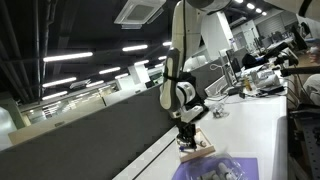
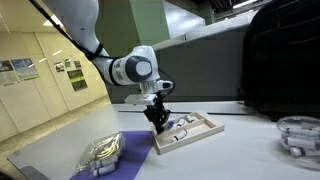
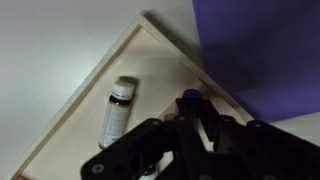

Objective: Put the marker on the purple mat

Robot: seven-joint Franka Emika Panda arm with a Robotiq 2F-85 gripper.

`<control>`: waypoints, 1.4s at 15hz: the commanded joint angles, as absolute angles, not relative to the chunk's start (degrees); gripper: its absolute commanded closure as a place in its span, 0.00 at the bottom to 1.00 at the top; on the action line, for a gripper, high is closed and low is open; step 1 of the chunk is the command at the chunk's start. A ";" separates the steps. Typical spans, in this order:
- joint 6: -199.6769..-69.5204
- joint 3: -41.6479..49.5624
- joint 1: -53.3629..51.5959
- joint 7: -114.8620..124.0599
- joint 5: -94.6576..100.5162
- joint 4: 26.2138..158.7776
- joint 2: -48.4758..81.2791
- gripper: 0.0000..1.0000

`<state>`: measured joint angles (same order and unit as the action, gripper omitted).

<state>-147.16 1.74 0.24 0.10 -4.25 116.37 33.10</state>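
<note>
The marker is held in my gripper only by its blue cap (image 3: 192, 95), close to the tray's edge, so next I open, move further in and grip the marker along its body.
My gripper (image 3: 188, 125) is shut on a marker with a blue cap (image 3: 188, 100) and holds it upright just over the small tan wooden tray (image 3: 150, 70). A small bottle with a white cap (image 3: 118, 110) lies flat in that tray. The purple mat (image 3: 260, 50) lies right beside the tray's edge. In both exterior views the gripper (image 2: 158, 122) (image 1: 187, 137) hangs over the tray (image 2: 200, 127) (image 1: 200, 152), with the purple mat (image 2: 135, 152) (image 1: 240, 165) next to it.
A clear plastic object (image 2: 100, 155) sits on the mat's near part. A clear bowl (image 2: 298, 135) stands on the white table to one side. A dark partition wall (image 2: 280, 60) runs behind the table.
</note>
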 commanded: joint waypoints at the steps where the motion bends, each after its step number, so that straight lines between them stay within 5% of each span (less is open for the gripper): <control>1: -145.25 2.13 -0.14 2.49 -3.22 114.02 34.30 0.66; 7: -144.54 2.25 -0.17 2.80 -3.30 113.42 34.88 0.20; 9: -144.52 2.35 -0.20 2.79 -3.17 113.26 35.15 0.60; 11: -144.44 2.32 -0.13 2.67 -3.21 113.17 35.23 0.66; 15: -144.62 2.24 -0.02 2.55 -3.35 113.04 35.08 0.96; 18: -144.91 2.37 -0.09 2.67 -3.25 112.50 35.05 1.00; 19: -144.93 2.46 -0.14 2.77 -3.17 112.04 35.18 0.72; 21: -145.07 2.84 -0.28 3.10 -2.89 110.74 35.69 0.72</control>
<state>-146.15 2.02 0.23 0.23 -4.25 113.84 34.46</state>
